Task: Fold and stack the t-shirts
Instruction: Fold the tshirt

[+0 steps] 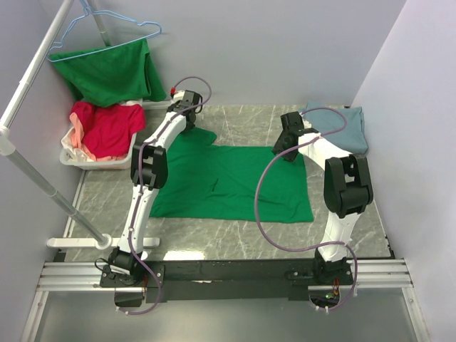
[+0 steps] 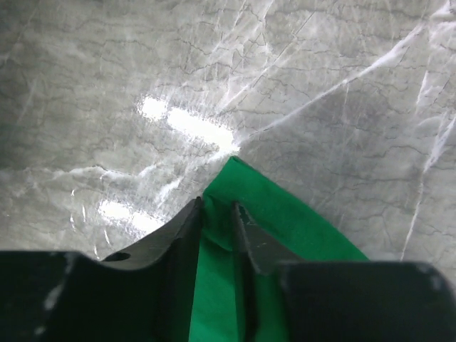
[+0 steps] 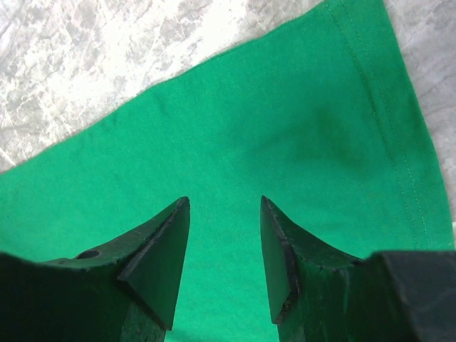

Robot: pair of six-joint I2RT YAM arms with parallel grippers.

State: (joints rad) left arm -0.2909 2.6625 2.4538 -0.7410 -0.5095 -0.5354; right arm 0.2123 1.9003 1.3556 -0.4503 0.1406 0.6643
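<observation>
When I carry the green t-shirt's far edge [image 1: 244, 147] over, the green t-shirt should double onto itself while its near edge stays put: the cloth lies flat [image 1: 249, 185].
A bright green t-shirt [image 1: 235, 182] lies spread on the marble table. My left gripper [image 1: 187, 105] is at the shirt's far left part and is shut on a fold of the green cloth [image 2: 285, 214], which shows between its fingers. My right gripper [image 1: 286, 142] is open above the shirt's far right edge, with flat green cloth [image 3: 285, 128] beneath it and nothing between its fingers. A folded blue-grey t-shirt [image 1: 348, 127] lies at the far right of the table.
A white basket [image 1: 75, 158] at the far left holds red and pink shirts [image 1: 107, 128]. Another green shirt [image 1: 114, 71] hangs on a blue hanger [image 1: 107, 32] from a white rack [image 1: 35, 178] along the left side. Walls close in left, right and back.
</observation>
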